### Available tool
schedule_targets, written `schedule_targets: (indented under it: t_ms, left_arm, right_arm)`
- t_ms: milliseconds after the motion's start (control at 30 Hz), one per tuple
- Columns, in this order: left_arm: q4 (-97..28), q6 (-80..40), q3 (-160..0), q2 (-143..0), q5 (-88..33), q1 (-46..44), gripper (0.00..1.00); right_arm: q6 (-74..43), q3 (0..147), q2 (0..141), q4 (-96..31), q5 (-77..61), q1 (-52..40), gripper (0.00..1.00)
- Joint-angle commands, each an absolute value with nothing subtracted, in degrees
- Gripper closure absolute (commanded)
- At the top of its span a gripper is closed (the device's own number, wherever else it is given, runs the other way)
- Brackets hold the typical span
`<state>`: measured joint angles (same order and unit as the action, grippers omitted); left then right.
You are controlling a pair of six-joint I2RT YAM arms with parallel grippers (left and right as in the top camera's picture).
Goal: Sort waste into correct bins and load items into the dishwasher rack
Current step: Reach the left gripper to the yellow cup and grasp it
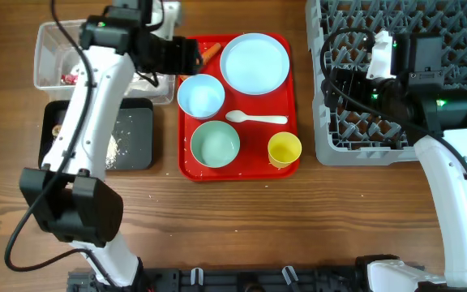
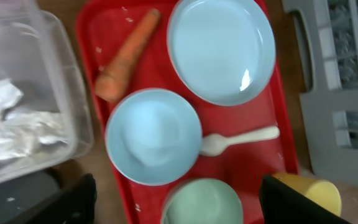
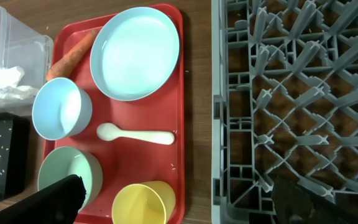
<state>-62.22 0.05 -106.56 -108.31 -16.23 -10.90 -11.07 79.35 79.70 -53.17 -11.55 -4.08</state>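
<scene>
The yellow cup's rim [image 1: 285, 147] is open and clear of the mint-green bowl, so the robot's left gripper should carry on going there until its fingers straddle the cup's side [image 1: 272, 151].
An orange carrot [image 1: 211, 52] lies at the red tray's back left corner, also in the left wrist view [image 2: 126, 56]. My left gripper [image 1: 186, 55] hovers open and empty beside it. On the tray sit a pale blue plate [image 1: 254, 62], a light blue bowl [image 1: 200, 96], a mint-green bowl [image 1: 215, 143], a yellow cup [image 1: 284, 149] and a white spoon [image 1: 256, 119]. The clear tub [image 1: 51, 36] holds tissue [image 2: 5, 121] and a wrapper [image 1: 69, 78]. The black tray [image 1: 140, 122] holds rice [image 1: 110, 150]. My right gripper [image 1: 335, 85] is open and empty over the grey rack [image 1: 396, 146].
The red tray [image 1: 290, 97] lies between the bins on the left and the rack on the right. A strip of bare wooden table [image 1: 306, 105] separates tray and rack. A small brown lump [image 1: 56, 130] sits at the black tray's left edge.
</scene>
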Motion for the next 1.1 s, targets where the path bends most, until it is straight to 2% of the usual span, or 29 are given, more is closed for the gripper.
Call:
schedule_targets:
  t_ms: [0, 200, 600, 667, 733, 967, 1067]
  left_arm:
    - [-63.9, 1.32, -106.87, -108.79, -16.91, -16.82, 0.17]
    - [-66.94, 1.32, -106.83, -113.06, -16.88, -22.22, 0.17]
    - [-69.1, 1.45, -106.67, -120.03, -14.87, -23.94, 0.17]
    - [-70.35, 5.04, -106.65, -120.95, -14.02, -25.32, 0.16]
    - [-71.75, 5.8, -106.06, -121.97, -10.35, -27.86, 0.18]
    - [-73.34, 4.84, -105.86, -121.97, -10.41, -30.48, 0.22]
    - [-74.04, 4.82, -105.86, -121.97, -11.31, -31.35, 0.2]
  right_arm:
    - [-10.66, 80.51, 80.27, -53.19, -11.03, -3.9, 0.0]
    - [-10.59, 80.51, 80.27, -53.6, -11.03, -3.9, 0.0]
    - [-10.52, 80.51, 82.74, -53.21, -11.03, -3.9, 0.0]
    - [-10.52, 80.51, 83.55, -53.21, -11.03, -3.9, 0.0]
    - [-10.55, 80.51, 84.36, -53.23, -11.03, -3.9, 0.01]
    - [-10.72, 80.51, 84.55, -53.36, -11.09, -3.9, 0.0]
    - [-10.72, 80.51, 84.55, -53.32, -11.07, -3.9, 0.0]
